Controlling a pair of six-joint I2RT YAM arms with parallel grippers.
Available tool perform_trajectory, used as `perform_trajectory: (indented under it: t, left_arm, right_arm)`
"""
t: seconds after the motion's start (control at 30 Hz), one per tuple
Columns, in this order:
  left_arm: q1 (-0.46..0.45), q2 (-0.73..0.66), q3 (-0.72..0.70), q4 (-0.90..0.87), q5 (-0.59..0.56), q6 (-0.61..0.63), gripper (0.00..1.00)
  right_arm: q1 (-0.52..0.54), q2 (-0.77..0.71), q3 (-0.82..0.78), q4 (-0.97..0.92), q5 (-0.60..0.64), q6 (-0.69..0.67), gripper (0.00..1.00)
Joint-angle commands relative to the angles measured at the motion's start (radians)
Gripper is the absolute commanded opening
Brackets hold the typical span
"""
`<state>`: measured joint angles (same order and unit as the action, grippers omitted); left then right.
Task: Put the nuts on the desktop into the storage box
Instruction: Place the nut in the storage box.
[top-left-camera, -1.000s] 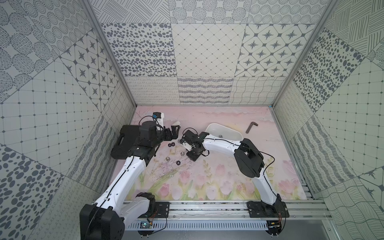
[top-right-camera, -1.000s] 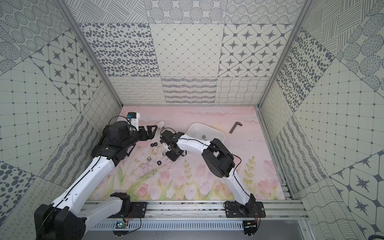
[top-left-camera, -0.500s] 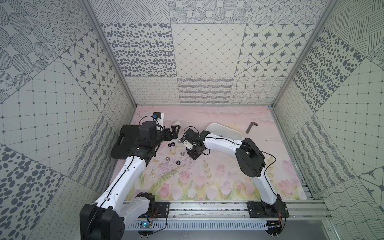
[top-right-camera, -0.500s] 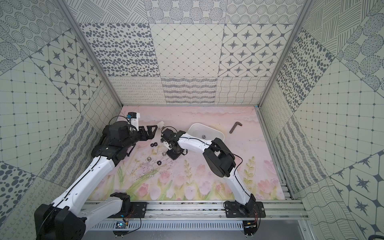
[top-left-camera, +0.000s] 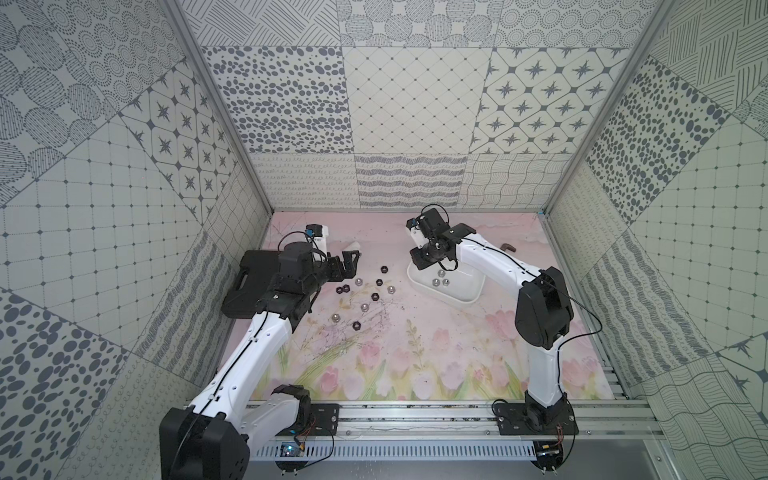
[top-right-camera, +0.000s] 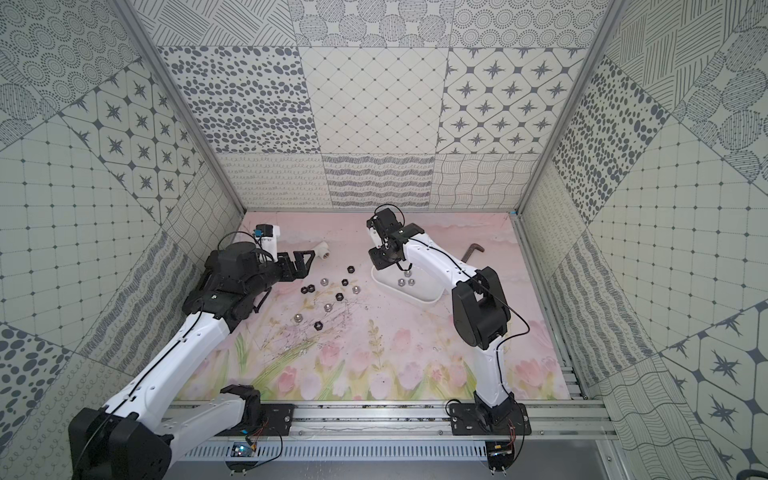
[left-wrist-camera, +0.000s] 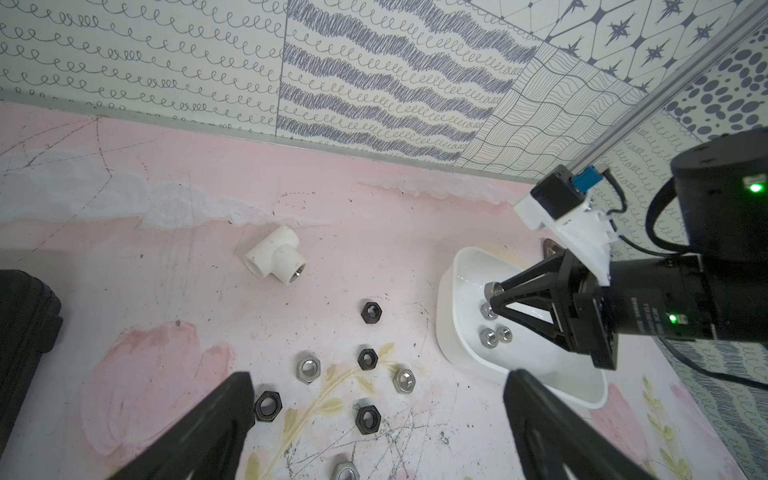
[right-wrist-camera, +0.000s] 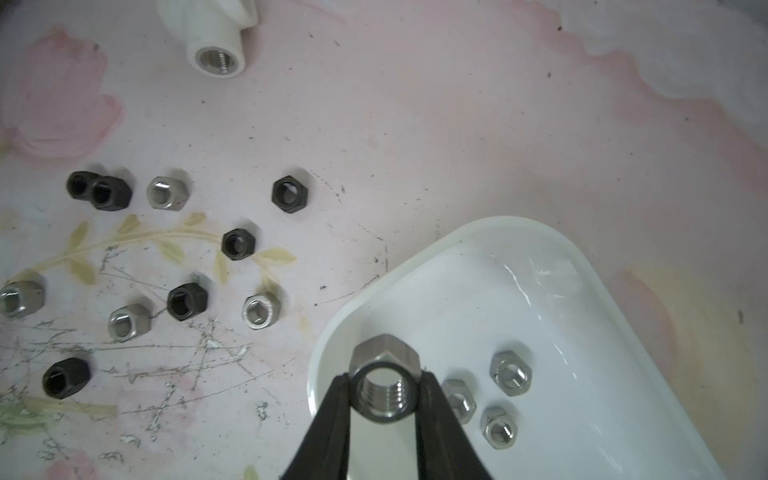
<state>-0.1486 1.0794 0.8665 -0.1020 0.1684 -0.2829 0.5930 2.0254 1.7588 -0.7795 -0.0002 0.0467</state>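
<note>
I keep lowering the held silver nut (right-wrist-camera: 385, 377) with my right gripper, as it still hangs higher than the storage box's rim, until it nears the storage box's white bottom (right-wrist-camera: 440, 324), then let go.
In the right wrist view my right gripper (right-wrist-camera: 384, 388) is shut on a silver nut (right-wrist-camera: 384, 365) and hangs above the near end of the white storage box (right-wrist-camera: 519, 222). Three silver nuts (right-wrist-camera: 498, 399) lie inside the box. In both top views the right gripper (top-left-camera: 432, 259) points down over the storage box (top-left-camera: 465, 300). Several silver and black nuts (top-left-camera: 365, 291) lie scattered on the pink desktop (top-left-camera: 415, 332), to the left of the box. My left gripper (top-left-camera: 353, 259) (left-wrist-camera: 380, 382) hovers open beside them with nothing between its fingers.
A white T-shaped pipe fitting (top-left-camera: 352, 245) (left-wrist-camera: 276, 259) lies behind the scattered nuts. A flat black case (top-left-camera: 253, 282) sits at the left under my left arm. A dark hex key (top-right-camera: 473, 251) lies behind the box, toward the right wall.
My right gripper closed on a silver nut among those on the desktop, then rose and swung right until it was over the storage box. The left arm has not moved.
</note>
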Motion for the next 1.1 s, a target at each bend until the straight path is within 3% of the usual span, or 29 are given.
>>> perform_trajectory:
  t: [0.0, 0.63, 0.73, 0.9, 1.07]
  left_arm:
    - [0.001, -0.004, 0.004, -0.004, -0.011, 0.022, 0.99]
    - [0.0, -0.007, 0.002, -0.01, -0.013, 0.021, 0.99]
    - [0.0, -0.008, 0.001, -0.011, -0.012, 0.021, 0.99]
    - [-0.001, -0.008, 0.003, -0.01, -0.012, 0.022, 0.99]
    - [-0.001, -0.003, 0.008, -0.011, -0.01, 0.022, 0.99]
  right_arm:
    - [-0.011, 0.057, 0.027, 0.015, 0.025, 0.017, 0.23]
    - [-0.057, 0.232, 0.084, 0.009, 0.083, 0.007, 0.25]
    - [-0.06, 0.24, 0.088, 0.007, 0.093, 0.007, 0.31]
    - [-0.062, 0.229, 0.087, 0.009, 0.104, 0.002, 0.51]
    - [-0.054, 0.162, 0.068, 0.01, 0.113, -0.001, 0.53]
